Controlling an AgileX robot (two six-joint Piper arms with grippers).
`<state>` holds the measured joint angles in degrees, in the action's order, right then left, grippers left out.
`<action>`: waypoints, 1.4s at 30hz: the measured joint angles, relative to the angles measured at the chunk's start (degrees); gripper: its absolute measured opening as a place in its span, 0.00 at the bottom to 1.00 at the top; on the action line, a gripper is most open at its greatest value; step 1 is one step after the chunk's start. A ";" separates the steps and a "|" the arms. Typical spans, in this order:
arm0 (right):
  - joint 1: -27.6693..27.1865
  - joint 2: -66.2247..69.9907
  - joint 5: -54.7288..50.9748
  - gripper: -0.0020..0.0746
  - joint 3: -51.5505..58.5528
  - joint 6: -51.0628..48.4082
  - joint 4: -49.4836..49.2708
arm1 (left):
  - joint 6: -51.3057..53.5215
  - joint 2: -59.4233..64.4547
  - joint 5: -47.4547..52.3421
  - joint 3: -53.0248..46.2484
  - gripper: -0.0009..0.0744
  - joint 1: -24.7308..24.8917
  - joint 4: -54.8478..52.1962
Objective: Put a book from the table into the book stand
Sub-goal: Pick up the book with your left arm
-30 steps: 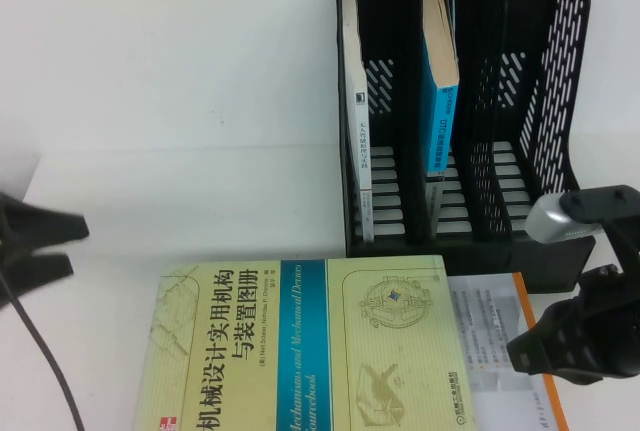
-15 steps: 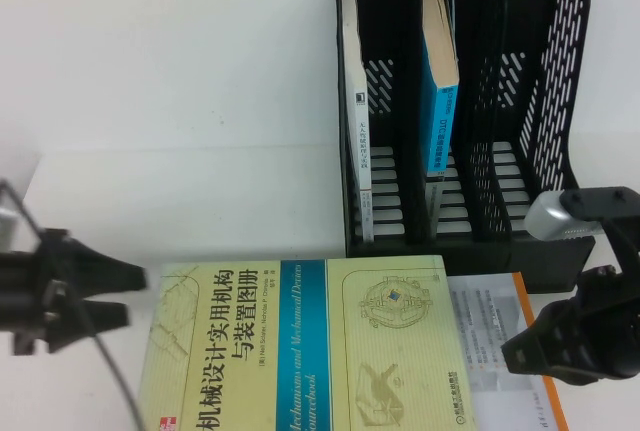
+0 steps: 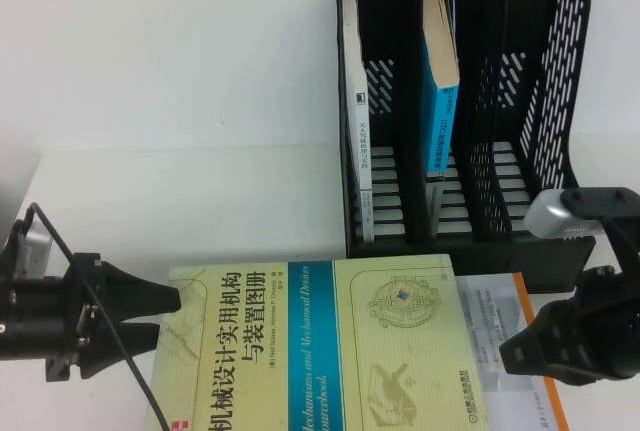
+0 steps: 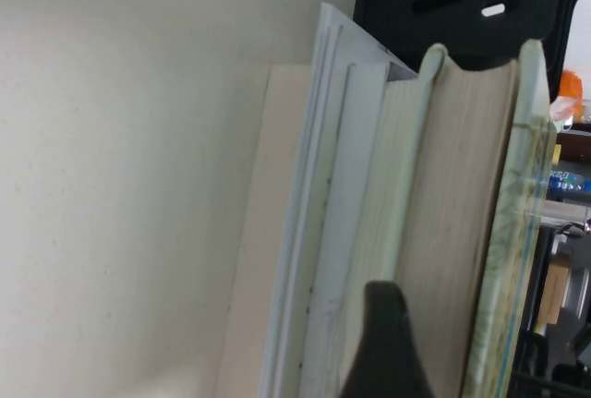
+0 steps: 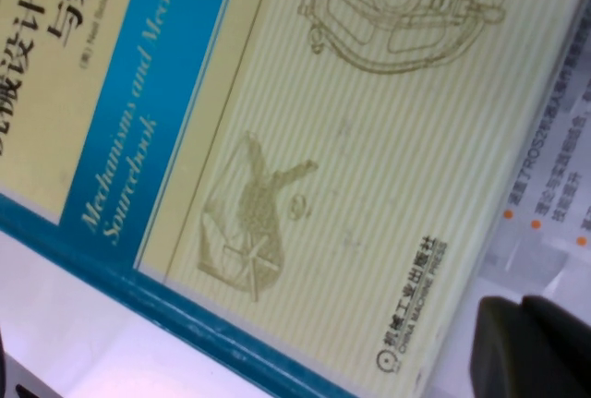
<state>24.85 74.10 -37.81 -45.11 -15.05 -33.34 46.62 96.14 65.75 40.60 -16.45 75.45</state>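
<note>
The yellow book's edge is almost even with the books under it, so the robot's right gripper should first push its opposite edge toward the left gripper, before the lift.
The book, pale yellow-green with a blue band, lies flat on the white table at the front, on top of a white book with orange edges. My left gripper is at the book's left edge, open, with one jaw above the other. In the left wrist view one of its fingers stands before the page block. My right gripper hovers shut over the white book, beside the yellow cover. The black book stand rises behind.
The stand holds a thin white book in its left slot and a blue-spined book in the second. The slot on the right holds nothing. The table's back left is bare white. A black cable trails from the left arm.
My left gripper has come in from the left edge of view to the book's left edge. The book has shifted slightly to the right. The right gripper has barely moved.
</note>
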 joint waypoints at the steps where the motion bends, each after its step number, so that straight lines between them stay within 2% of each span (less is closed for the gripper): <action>1: 0.00 0.00 -0.22 0.02 0.00 0.00 -0.12 | 0.08 0.00 0.00 0.00 0.61 0.00 0.09; 10: 0.00 0.18 -0.61 0.02 0.40 2.48 0.77 | 1.46 0.00 0.17 -0.14 0.61 0.09 -1.60; 19: 0.00 7.03 2.00 0.02 0.49 3.54 0.93 | 2.89 0.00 -0.33 -0.52 0.61 0.12 2.74; 27: 0.00 9.34 2.35 0.02 0.49 3.54 1.15 | 2.50 0.00 0.32 0.07 0.61 -4.90 0.75; 35: 0.00 11.50 2.44 0.02 0.04 2.11 0.19 | 2.78 0.00 0.55 -0.09 0.61 -4.81 -1.81; 42: 0.00 12.30 3.56 0.02 0.03 -2.61 -5.07 | 4.28 -0.20 0.55 -5.07 0.61 -4.81 -1.34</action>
<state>24.85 86.41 -34.24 -45.09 -17.66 -38.41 50.90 95.93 66.30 35.53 -21.26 74.11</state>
